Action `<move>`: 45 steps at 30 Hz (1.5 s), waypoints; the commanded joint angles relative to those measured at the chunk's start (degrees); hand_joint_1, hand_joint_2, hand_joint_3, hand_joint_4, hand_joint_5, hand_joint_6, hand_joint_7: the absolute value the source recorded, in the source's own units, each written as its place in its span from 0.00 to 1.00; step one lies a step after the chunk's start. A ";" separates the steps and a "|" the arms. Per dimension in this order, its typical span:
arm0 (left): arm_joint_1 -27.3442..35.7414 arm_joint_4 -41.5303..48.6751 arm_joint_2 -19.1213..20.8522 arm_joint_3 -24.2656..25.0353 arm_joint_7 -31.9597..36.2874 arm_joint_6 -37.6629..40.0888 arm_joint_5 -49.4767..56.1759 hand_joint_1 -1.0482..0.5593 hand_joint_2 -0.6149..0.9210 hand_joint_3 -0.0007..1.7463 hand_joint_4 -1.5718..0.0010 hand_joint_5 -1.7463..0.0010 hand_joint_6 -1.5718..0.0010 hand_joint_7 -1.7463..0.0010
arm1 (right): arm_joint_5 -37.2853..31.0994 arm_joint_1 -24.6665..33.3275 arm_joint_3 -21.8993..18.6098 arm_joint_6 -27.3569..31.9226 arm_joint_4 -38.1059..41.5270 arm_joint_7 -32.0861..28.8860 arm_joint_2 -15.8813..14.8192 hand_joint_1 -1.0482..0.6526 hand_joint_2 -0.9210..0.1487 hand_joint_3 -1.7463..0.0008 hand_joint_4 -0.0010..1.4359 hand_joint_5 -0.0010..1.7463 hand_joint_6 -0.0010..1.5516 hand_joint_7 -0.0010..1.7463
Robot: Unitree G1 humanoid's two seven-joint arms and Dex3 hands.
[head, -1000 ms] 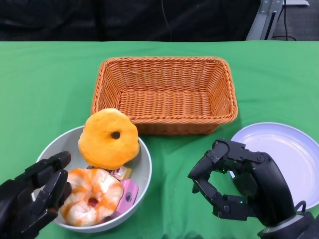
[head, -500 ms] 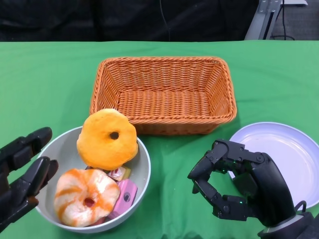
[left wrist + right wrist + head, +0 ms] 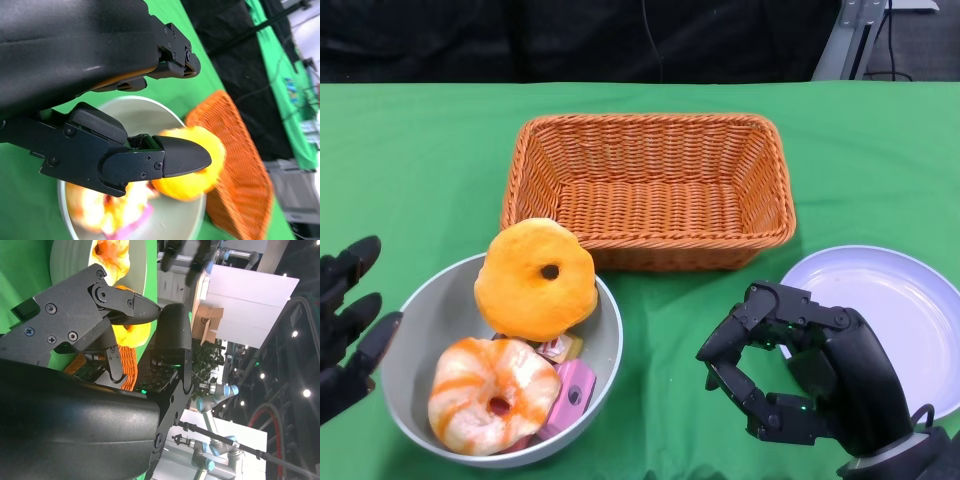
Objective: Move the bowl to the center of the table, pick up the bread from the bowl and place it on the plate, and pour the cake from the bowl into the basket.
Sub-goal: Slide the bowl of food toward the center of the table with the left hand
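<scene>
The orange bread (image 3: pixel 533 285) should stay in place and travel along when I move the grey bowl across, because its lower edge (image 3: pixel 530 332) sits inside, behind the striped bread.
A grey bowl (image 3: pixel 428 306) sits at the table's near left, in front of the basket's left corner. In it an orange ring-shaped bread (image 3: pixel 535 282) leans on the far rim, a striped ring bread (image 3: pixel 492 395) lies in front, and a pink cake piece (image 3: pixel 576 386) rests beside them. My left hand (image 3: pixel 345 325) hovers left of the bowl, fingers spread, touching nothing. The left wrist view shows its fingers (image 3: pixel 150 162) apart above the bowl (image 3: pixel 131 107) and the bread (image 3: pixel 202 167). My right hand (image 3: pixel 810 375) hangs between bowl and white plate (image 3: pixel 895 305), fingers curled in, holding nothing.
A woven orange basket (image 3: pixel 648 195) stands behind the bowl at mid table. The plate lies at the near right, partly behind my right hand. Green cloth covers the table. A dark backdrop runs along the far edge.
My left hand has moved away from the bowl's left rim and drawn back to the left, fingers spreading. The bowl stayed in place. My right hand has not moved.
</scene>
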 commanded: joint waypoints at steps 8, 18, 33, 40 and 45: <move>-5.73 13.41 0.33 -2.41 0.82 -7.54 5.73 0.12 1.00 0.30 0.80 0.97 0.84 0.99 | 0.87 0.39 -0.34 0.01 -0.61 -0.02 -0.36 0.42 0.32 0.54 0.58 0.82 0.51 0.65; -11.43 23.49 0.63 -4.58 0.86 -7.83 9.07 0.10 1.00 0.31 0.81 0.98 0.85 1.00 | 1.39 0.76 -0.05 -0.22 -0.74 -0.10 0.11 0.42 0.32 0.55 0.58 0.83 0.52 0.66; -15.92 30.77 4.03 -9.62 -1.59 -2.80 14.64 0.14 1.00 0.36 0.82 1.00 0.86 1.00 | 1.42 0.65 -0.07 -0.31 -0.57 -0.05 -0.07 0.42 0.32 0.55 0.58 0.82 0.52 0.66; -15.70 28.49 3.62 -9.69 -4.93 1.56 11.91 0.13 1.00 0.36 0.82 1.00 0.88 1.00 | 1.12 0.70 -0.13 -0.57 -0.54 -0.13 -0.19 0.42 0.31 0.55 0.58 0.82 0.52 0.65; -14.39 24.11 2.98 -9.01 -5.96 4.48 9.04 0.12 1.00 0.35 0.82 1.00 0.87 1.00 | 1.33 0.88 -0.16 0.03 -0.90 0.01 -0.38 0.43 0.33 0.54 0.58 0.82 0.51 0.66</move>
